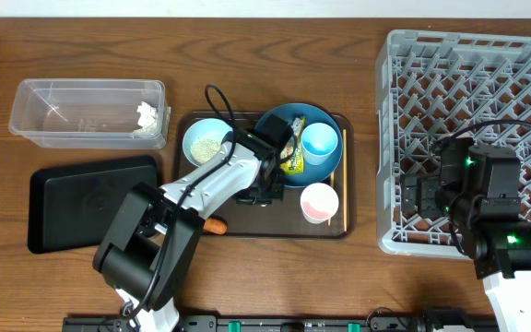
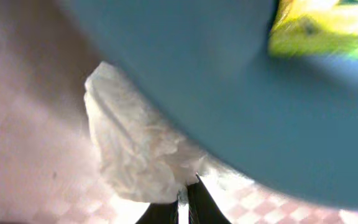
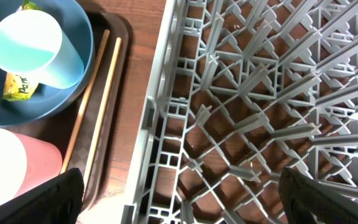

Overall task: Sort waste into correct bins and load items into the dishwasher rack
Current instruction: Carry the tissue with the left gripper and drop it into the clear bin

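Note:
The clear tub is standing open with a matching white piece point(image 1: 147, 115) inside, so the robot's left gripper goes on carrying the crumpled white tissue until it is hanging over the tub point(image 1: 95, 129).
My left gripper point(image 1: 258, 191) is low over the brown serving tray, just below the dark blue plate point(image 1: 279, 126). In the left wrist view its fingers point(image 2: 188, 188) are shut on a crumpled white tissue point(image 2: 132, 146) that lies against the plate's edge point(image 2: 229, 93). The yellow wrapper point(image 1: 291, 158) and the light blue cup point(image 1: 320, 143) sit on the plate. The light blue bowl point(image 1: 207, 141) holds rice. The pinkish cup point(image 1: 319, 201), the chopsticks point(image 1: 342, 171) and the carrot point(image 1: 215, 224) are on the tray. My right gripper point(image 1: 422, 198) is open and empty over the grey rack's point(image 1: 473, 65) left edge.
The clear tub point(image 1: 81, 112) at the back left holds a white crumpled piece point(image 1: 147, 115). The flat black tray point(image 1: 90, 198) lies in front of it. The brown serving tray point(image 1: 275, 232) sits between them and the rack. The right wrist view shows the rack's pegs point(image 3: 260, 93).

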`<state>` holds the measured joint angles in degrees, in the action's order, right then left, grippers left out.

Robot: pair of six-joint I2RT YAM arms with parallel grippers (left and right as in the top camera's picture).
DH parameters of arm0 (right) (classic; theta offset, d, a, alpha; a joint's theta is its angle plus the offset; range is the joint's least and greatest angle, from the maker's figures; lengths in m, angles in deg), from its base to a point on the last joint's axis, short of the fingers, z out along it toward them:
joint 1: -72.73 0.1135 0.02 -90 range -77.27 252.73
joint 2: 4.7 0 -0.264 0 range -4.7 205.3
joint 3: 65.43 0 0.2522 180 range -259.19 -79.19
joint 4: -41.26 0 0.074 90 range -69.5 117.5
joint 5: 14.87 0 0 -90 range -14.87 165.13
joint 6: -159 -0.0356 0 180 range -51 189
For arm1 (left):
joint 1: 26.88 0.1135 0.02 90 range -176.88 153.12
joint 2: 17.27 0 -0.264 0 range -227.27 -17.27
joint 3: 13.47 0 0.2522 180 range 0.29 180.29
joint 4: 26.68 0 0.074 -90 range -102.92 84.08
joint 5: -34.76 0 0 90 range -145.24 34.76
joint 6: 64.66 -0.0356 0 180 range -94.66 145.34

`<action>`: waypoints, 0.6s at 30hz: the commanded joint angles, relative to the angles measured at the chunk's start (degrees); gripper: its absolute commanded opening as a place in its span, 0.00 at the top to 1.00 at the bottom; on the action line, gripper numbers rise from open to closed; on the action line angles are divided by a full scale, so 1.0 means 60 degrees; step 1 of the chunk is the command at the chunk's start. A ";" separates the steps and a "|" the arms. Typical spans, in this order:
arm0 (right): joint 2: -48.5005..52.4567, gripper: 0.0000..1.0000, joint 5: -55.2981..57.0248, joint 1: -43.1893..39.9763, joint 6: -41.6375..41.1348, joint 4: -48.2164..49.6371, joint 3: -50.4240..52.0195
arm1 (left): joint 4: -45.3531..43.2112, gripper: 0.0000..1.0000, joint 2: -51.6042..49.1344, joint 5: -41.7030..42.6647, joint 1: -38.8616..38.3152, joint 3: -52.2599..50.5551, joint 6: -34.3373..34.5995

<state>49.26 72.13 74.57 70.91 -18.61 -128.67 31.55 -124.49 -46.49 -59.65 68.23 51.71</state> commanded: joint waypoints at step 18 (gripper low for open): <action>-0.0007 0.01 -0.0004 -0.0066 0.0047 -0.0248 -0.0168 | -0.1096 0.94 0.4535 -0.3045 0.5825 0.0178 -0.0707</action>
<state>49.26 72.13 74.57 70.91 -19.88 -128.67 26.92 -96.25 -60.08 -29.71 68.54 48.02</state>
